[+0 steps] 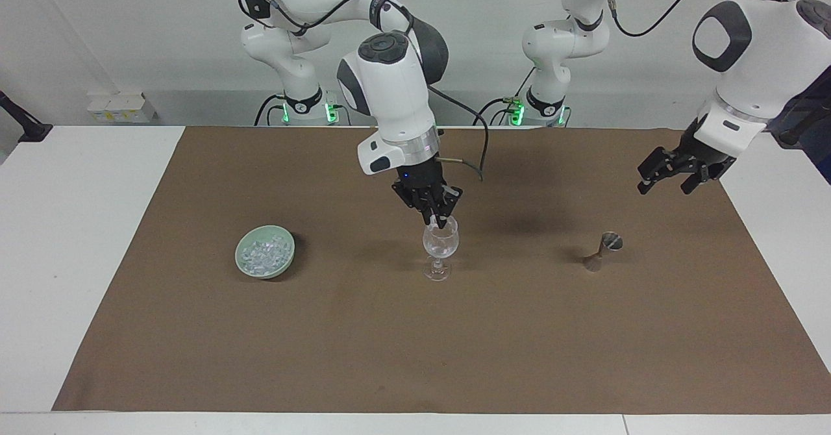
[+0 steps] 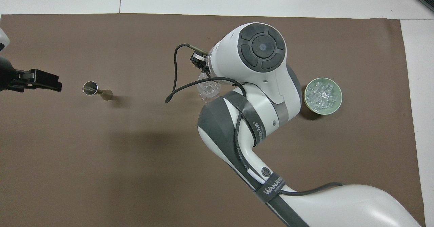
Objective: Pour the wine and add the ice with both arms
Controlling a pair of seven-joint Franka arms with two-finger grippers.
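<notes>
My right gripper carries on moving the ice to the middle of the glass's opening (image 1: 435, 220) and will let it go there, as the ice hangs over the upright wine glass's rim (image 1: 452, 219).
A clear wine glass (image 1: 441, 240) (image 2: 207, 90) stands upright at the middle of the brown mat. My right gripper (image 1: 441, 222) hangs just over its rim, shut on a small clear piece of ice. In the overhead view the right arm's wrist covers the gripper and half the glass. More ice (image 1: 263, 252) (image 2: 322, 95) fills a pale green bowl (image 1: 237, 253) (image 2: 305, 100) toward the right arm's end. My left gripper (image 1: 665, 185) (image 2: 51, 83) is open in the air, empty, above the mat beside a steel jigger (image 1: 604, 250) (image 2: 96, 90). Wine is out of view.
The brown mat (image 1: 415, 344) covers most of the white table (image 1: 78, 227). The jigger stands toward the left arm's end, about level with the glass. The right arm's black cable (image 2: 174, 71) loops in the air beside the glass.
</notes>
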